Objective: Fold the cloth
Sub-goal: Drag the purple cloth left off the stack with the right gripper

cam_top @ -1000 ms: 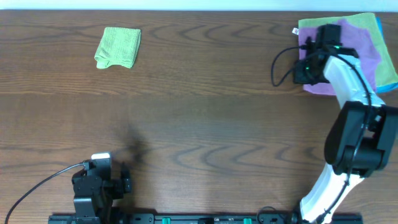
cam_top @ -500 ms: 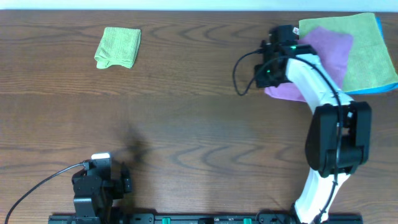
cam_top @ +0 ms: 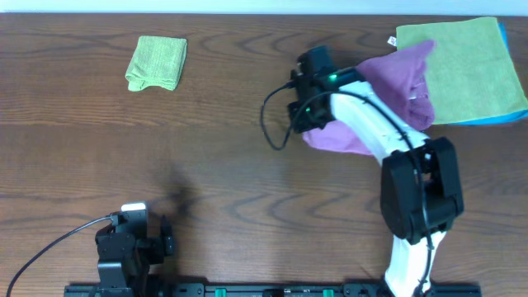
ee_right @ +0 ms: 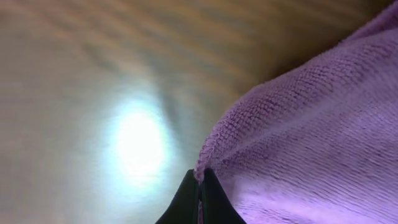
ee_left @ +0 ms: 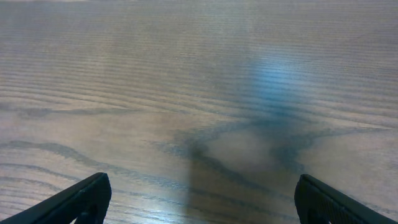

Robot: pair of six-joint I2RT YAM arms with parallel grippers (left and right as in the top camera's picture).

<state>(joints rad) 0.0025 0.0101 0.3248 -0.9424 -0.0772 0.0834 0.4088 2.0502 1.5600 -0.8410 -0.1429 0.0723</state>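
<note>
The lilac-purple cloth's edge (ee_right: 212, 148) is pinched in my right gripper and the wood ahead (cam_top: 241, 169) is clear, so I should go on pulling until the cloth is flat there.
The lilac-purple cloth (cam_top: 396, 87) is drawn out leftward, partly off the green cloth and draped over the table at upper right. It also fills the right side of the right wrist view (ee_right: 311, 137). My right gripper (cam_top: 307, 111) is shut on the cloth's edge, and the wrist view shows the closed jaws (ee_right: 200, 186) pinching that edge. My left gripper (ee_left: 199, 199) is open and empty above bare wood near the front left edge (cam_top: 128, 243).
A flat green cloth (cam_top: 474, 70) lies at the far right over a blue one (cam_top: 516, 118), with a small white tag (cam_top: 393, 40) at its corner. A folded green cloth (cam_top: 157, 62) lies at the far left.
My right gripper has moved left and toward the front, dragging the purple cloth off the green cloth. The left arm has not moved.
</note>
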